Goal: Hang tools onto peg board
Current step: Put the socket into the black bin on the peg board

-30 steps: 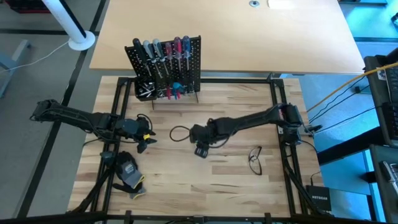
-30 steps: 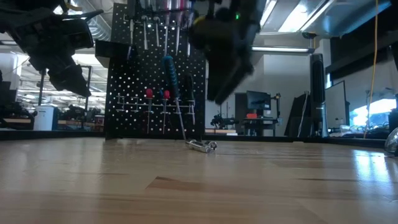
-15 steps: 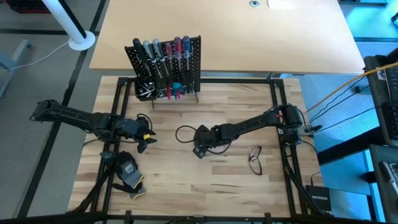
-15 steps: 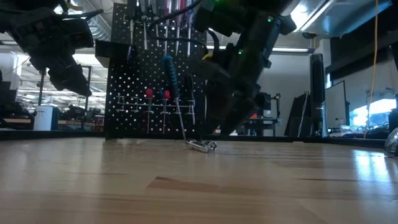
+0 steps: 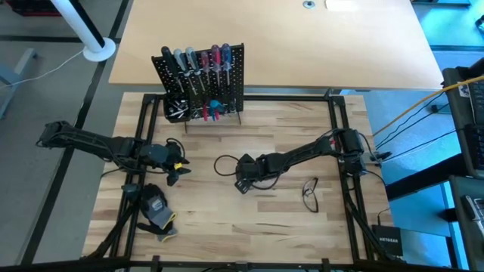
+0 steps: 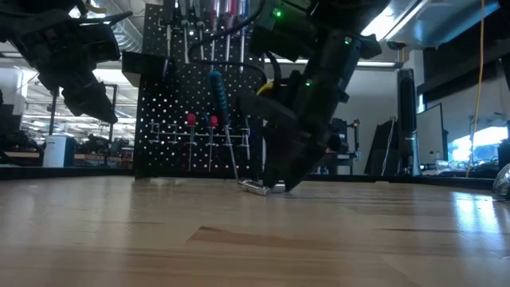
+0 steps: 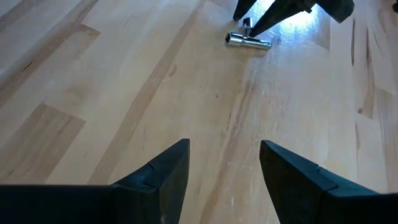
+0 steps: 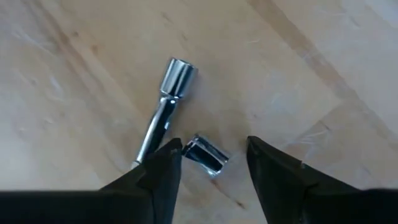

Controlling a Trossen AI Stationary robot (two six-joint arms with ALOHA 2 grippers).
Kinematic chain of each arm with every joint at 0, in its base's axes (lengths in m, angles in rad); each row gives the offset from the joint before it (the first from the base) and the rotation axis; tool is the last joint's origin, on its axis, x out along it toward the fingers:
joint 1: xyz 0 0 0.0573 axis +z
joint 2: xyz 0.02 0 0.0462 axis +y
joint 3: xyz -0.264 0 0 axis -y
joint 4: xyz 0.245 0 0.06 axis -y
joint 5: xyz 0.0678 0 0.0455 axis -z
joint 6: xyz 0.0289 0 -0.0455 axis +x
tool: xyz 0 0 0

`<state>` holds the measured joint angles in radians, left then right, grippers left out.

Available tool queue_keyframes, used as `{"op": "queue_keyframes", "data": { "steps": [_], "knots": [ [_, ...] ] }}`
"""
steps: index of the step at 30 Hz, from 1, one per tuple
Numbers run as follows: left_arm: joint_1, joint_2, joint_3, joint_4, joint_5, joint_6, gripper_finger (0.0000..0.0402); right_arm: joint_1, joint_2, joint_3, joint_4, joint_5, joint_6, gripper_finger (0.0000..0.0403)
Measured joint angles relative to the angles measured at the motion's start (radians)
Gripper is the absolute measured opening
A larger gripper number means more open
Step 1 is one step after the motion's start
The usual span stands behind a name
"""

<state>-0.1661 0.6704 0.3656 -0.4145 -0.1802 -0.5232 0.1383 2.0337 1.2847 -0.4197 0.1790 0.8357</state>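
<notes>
I can see that the small silver socket lies crosswise [image 8: 206, 155] with one end at the end of my right gripper's finger. Next, I push it round gently, open, and grip its round sides [image 8: 214, 149] before I lift it.
A small silver metal bit [image 8: 163, 112], a straight piece with a socket end, lies flat on the wooden table [image 5: 197, 219] near its middle. It also shows in the low view [image 6: 259, 187] and the left wrist view [image 7: 247, 41]. My right gripper [image 8: 212, 144] is open and points steeply down over it, a finger on either side of the short loose socket beside the bit. From above, the gripper [image 5: 242, 183] hides the bit. My left gripper [image 7: 224, 152] waits open at the table's left [image 5: 174, 175]. The peg board [image 5: 200, 75] stands at the far edge with several screwdrivers hung on it. My right gripper comes at the silver bit from above, slanting. One fingertip [image 8: 168, 155] stands between the loose socket and the bit, the other [image 8: 258, 152] apart from it. I cannot tell whether the near fingertip touches the metal. The bit lies flat on the table.
A grey-black glove with yellow trim [image 5: 156, 211] lies at the near left. A pair of glasses [image 5: 310, 194] lies right of the right gripper. A black cable loop [image 5: 221, 162] sticks out beside the right wrist. A black bin [image 5: 178, 109] hangs on the peg board's lower left.
My right gripper has come down from well above the table to just over the silver bit, rolling about its own axis on the way. The bit has stayed where it was.
</notes>
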Motion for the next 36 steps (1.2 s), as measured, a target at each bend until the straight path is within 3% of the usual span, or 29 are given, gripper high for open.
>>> {"op": "queue_keyframes", "data": {
  "steps": [10, 20, 24, 36],
  "knots": [
    [0.0, 0.0, 0.0, 0.0, 0.0, 0.007, 0.0184, 0.0, 0.004, 0.0, -0.038, 0.014, -0.113, 0.0071],
    [0.0, 0.0, 0.0, 0.0, 0.0, 0.007, 0.0184, 0.0, 0.006, -0.001, -0.042, 0.022, -0.184, 0.0005],
    [0.0, 0.0, 0.0, 0.0, 0.0, 0.007, 0.0184, -0.001, 0.005, -0.001, -0.047, 0.017, -0.182, 0.0035],
    [0.0, 0.0, 0.0, -0.001, 0.0, 0.007, 0.0184, -0.002, -0.086, -0.006, -0.04, 0.036, -0.108, 0.0195]
  ]
}}
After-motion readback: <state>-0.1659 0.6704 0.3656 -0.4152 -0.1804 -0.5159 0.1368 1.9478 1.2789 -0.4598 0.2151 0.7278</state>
